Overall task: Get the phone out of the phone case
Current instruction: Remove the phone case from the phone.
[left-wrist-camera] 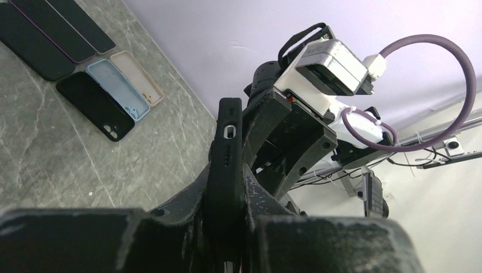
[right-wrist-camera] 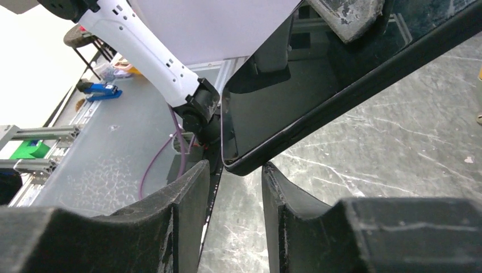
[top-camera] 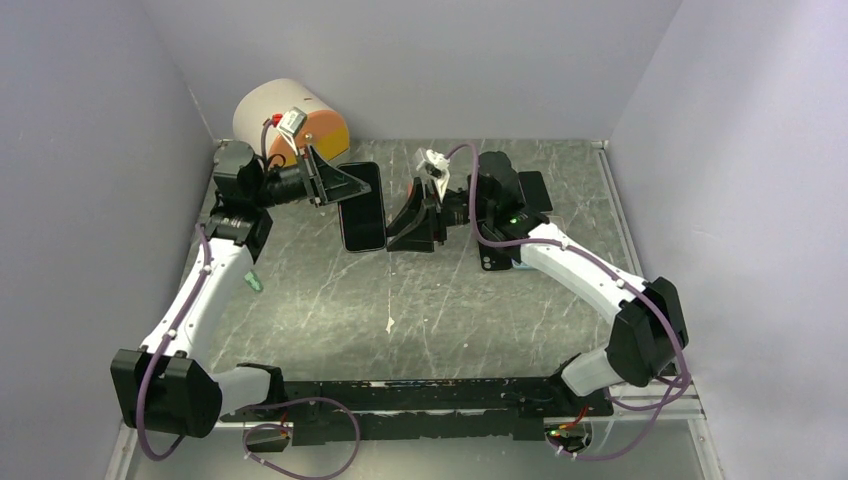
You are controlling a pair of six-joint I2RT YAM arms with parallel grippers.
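My left gripper should tip the phone to bring its corner toward my right gripper, because the phone's lower corner point(right-wrist-camera: 243, 164) lies at a slant across my right gripper's open fingers.
The phone point(top-camera: 362, 207) sits in its black phone case point(left-wrist-camera: 227, 142) and is held off the table at the back centre. My left gripper point(top-camera: 328, 180) is shut on it; in the left wrist view the case stands edge-on between the left gripper's point(left-wrist-camera: 230, 173) pads. The right wrist view shows the glossy screen point(right-wrist-camera: 273, 102) and the case's dark rim point(right-wrist-camera: 364, 79). My right gripper point(right-wrist-camera: 234, 170) stands open, its fingertips on either side of the phone's lower corner and just short of it. From above, the right gripper point(top-camera: 418, 222) is right beside the phone's right edge.
A cream and orange roll point(top-camera: 290, 118) stands at the back left corner. Several spare cases point(left-wrist-camera: 105, 94) lie flat on the table, partly under the right arm point(top-camera: 495, 258). A small green item point(top-camera: 254, 282) lies by the left arm. Walls close three sides.
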